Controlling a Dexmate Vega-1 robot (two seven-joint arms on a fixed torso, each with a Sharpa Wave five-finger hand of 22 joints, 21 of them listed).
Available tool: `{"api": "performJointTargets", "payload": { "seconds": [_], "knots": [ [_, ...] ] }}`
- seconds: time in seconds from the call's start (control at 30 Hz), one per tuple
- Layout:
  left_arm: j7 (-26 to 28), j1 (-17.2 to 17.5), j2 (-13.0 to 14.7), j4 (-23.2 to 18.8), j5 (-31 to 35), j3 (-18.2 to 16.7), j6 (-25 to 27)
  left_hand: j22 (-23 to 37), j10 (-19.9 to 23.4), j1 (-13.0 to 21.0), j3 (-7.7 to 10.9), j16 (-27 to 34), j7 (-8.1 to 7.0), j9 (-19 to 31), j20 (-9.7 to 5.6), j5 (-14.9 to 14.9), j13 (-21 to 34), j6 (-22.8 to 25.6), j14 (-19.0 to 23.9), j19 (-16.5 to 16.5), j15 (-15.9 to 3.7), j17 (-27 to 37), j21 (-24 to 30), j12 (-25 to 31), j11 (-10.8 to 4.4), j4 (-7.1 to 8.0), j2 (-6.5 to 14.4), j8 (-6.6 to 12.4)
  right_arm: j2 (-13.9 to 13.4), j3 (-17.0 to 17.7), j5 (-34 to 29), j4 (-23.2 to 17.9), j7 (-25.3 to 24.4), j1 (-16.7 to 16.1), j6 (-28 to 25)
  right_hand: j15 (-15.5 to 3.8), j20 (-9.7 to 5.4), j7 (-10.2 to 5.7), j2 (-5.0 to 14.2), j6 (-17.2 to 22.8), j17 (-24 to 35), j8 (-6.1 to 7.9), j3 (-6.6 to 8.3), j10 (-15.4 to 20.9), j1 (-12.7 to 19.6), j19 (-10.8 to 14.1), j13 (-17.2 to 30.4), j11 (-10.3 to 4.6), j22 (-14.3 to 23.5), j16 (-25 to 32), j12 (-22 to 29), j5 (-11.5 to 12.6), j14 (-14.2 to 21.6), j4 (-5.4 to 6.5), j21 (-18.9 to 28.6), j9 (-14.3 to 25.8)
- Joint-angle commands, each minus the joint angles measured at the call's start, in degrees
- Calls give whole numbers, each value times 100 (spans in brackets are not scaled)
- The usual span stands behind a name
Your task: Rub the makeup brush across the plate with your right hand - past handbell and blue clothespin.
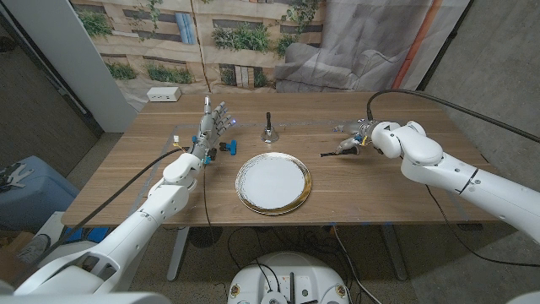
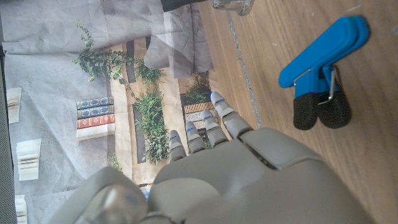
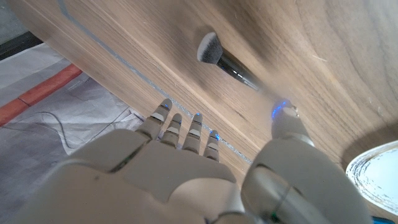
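Note:
I expect the plate (image 1: 273,182), which lies flat, to hardly move when I rub the makeup brush across, because the brush has fine, flared bristles (image 3: 209,48) at its end.
The white, gold-rimmed plate (image 1: 272,181) lies near the middle of the table's front; its rim (image 3: 379,177) is seen past my right thumb. Behind it stands the dark-handled handbell (image 1: 268,131), its silver base (image 2: 233,5) on the wood. The blue clothespin (image 1: 226,148) (image 2: 323,53) lies to the plate's back left, just beside my left hand (image 1: 215,125) (image 2: 249,174), which stands upright with its fingers apart and holds nothing. The black makeup brush (image 1: 339,151) (image 3: 227,59) lies on the wood right of the plate. My right hand (image 1: 360,133) (image 3: 186,168) hovers just behind it, fingers spread, apart from it.
A white box (image 1: 164,95) sits at the table's back left corner. A black cable (image 1: 422,97) arcs over my right arm. The wooden table (image 1: 405,190) has bare wood right of the plate and along its front edge.

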Motion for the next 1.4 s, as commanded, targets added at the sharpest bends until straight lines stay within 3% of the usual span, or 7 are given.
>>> {"api": "performJointTargets", "payload": {
  "seconds": [0.03,0.17,0.27,0.63,0.9,1.4],
  "knots": [
    [-1,0,-1,2,0,1,-1,26,-5,-8,-9,18,-58,13,8,19,15,-7,36,38,-76,9,24,41,-60,41,84,20,154,-61,-630,166,391,10,107,-59,36,-28,-145,82,-2,69,37,124,192,147,34,4,21,88,65,-51,157,20,24,21],
    [-1,0,-1,2,0,1,-1,26,-6,-9,-9,19,-58,13,7,19,15,-7,38,39,-76,9,25,40,-64,41,84,20,199,-55,-740,220,399,-13,127,-154,-46,-69,-218,213,2,123,68,335,408,364,39,-29,29,151,112,-75,310,44,76,22],
    [-1,0,0,2,0,0,0,26,-11,-8,-9,19,-58,13,8,19,15,-6,39,39,-77,9,25,38,-62,41,84,20,198,-154,-1011,297,476,52,248,-173,-54,-99,-220,287,5,152,82,366,473,387,40,-54,30,160,111,-79,330,51,74,23],
    [0,2,3,-4,-1,-1,3,26,-14,-9,-9,18,-58,13,7,19,15,-6,37,38,-80,9,25,37,-62,41,84,20,363,-112,-1011,575,466,123,546,-213,-93,-142,-170,481,16,221,142,477,678,424,35,-145,33,191,110,-72,396,74,55,21],
    [0,2,3,-4,-1,-1,3,26,-6,-8,-9,19,-58,13,4,19,15,-6,40,39,-76,9,25,41,-63,41,84,20,395,-82,-1019,669,240,97,685,-401,-164,-314,-30,874,46,349,211,843,934,507,22,-390,33,308,154,-48,639,110,42,15],
    [1,0,0,-1,1,1,2,26,-8,-8,-10,18,-58,13,3,19,15,-5,38,39,-75,9,25,39,-63,40,82,21,425,-47,-1084,796,-170,7,752,-739,-324,-345,129,1641,101,571,165,1661,1147,694,-13,-744,33,538,218,-74,1095,153,34,27]
  ]
}}
